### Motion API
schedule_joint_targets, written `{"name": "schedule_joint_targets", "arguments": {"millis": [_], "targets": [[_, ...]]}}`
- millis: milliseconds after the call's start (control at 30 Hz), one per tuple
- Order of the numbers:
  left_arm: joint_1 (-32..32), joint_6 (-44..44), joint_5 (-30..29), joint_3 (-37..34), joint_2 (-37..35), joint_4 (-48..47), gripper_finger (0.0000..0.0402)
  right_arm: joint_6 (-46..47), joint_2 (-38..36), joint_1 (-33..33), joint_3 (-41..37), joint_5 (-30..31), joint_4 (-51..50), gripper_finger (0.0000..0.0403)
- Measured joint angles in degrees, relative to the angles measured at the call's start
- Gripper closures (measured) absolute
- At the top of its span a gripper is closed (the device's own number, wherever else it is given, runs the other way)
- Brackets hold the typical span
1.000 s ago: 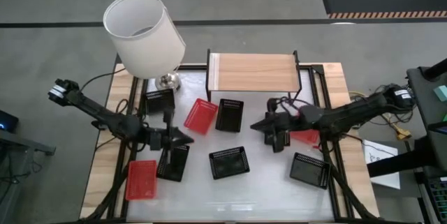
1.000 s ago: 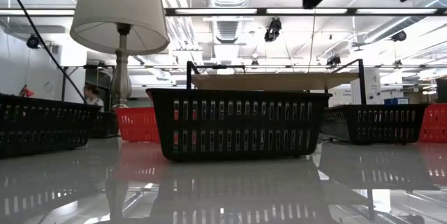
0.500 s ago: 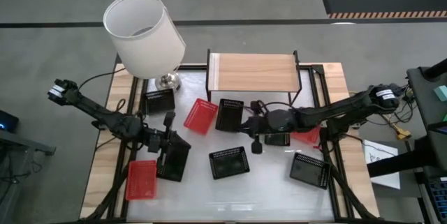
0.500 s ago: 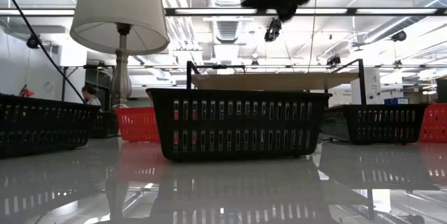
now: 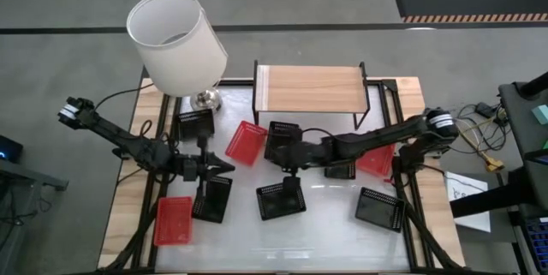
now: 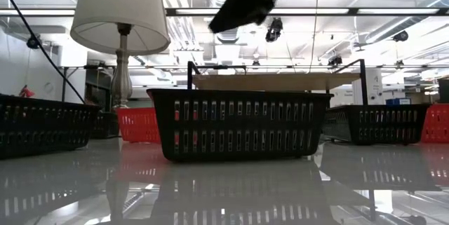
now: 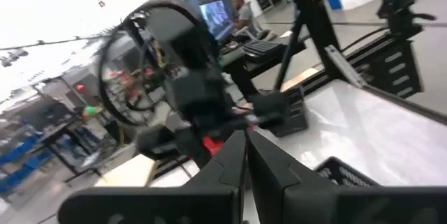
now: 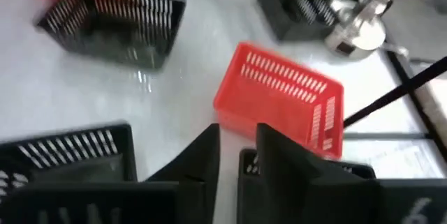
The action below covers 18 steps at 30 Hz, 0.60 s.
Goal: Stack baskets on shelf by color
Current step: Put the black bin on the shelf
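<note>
My right gripper should carry on descending, with the far black basket's near rim (image 8: pixel 243 172) lined up between its open fingers, until they straddle the black basket's rim (image 8: pixel 242 189), then close.
Several black baskets and three red ones stand on the white tabletop. The shelf (image 5: pixel 310 88) stands at the far edge with its board bare. My right gripper (image 5: pixel 289 155) hangs open over the table's middle, between the far black basket (image 5: pixel 281 138) and the near one (image 5: pixel 281 200). In its wrist view my right gripper (image 8: pixel 237 158) points toward the tilted red basket (image 8: pixel 283 98). My left gripper (image 5: pixel 220 167) is shut and holds nothing, in the air just beyond a black basket (image 5: pixel 211 198); its fingers (image 7: pixel 246 155) are closed together.
A lamp with a white shade (image 5: pixel 175 42) stands at the far left corner. Another red basket (image 5: pixel 174 220) sits near left, a black one (image 5: pixel 379 208) near right, and a red one (image 5: pixel 374 162) under the right arm. Cables run along both table sides.
My right gripper has swept toward the table's left, from beside the black basket just left of the right-hand red one to over the middle black baskets, with its arm stretching out. No basket has moved.
</note>
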Motion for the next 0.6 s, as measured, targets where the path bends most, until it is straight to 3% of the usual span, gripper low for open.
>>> {"name": "schedule_joint_targets", "arguments": {"millis": [300,600], "targets": [[0.0,0.1,-0.4,-0.2,-1.1,-0.1,0.0402,0.6,9.1,-1.0,9.5,-0.3,-15.3,0.0231],[0.0,0.1,-0.4,-0.8,-1.8,-0.1,0.0402,3.2,14.3,-3.7,9.7,-1.0,-19.2,0.0208]]}}
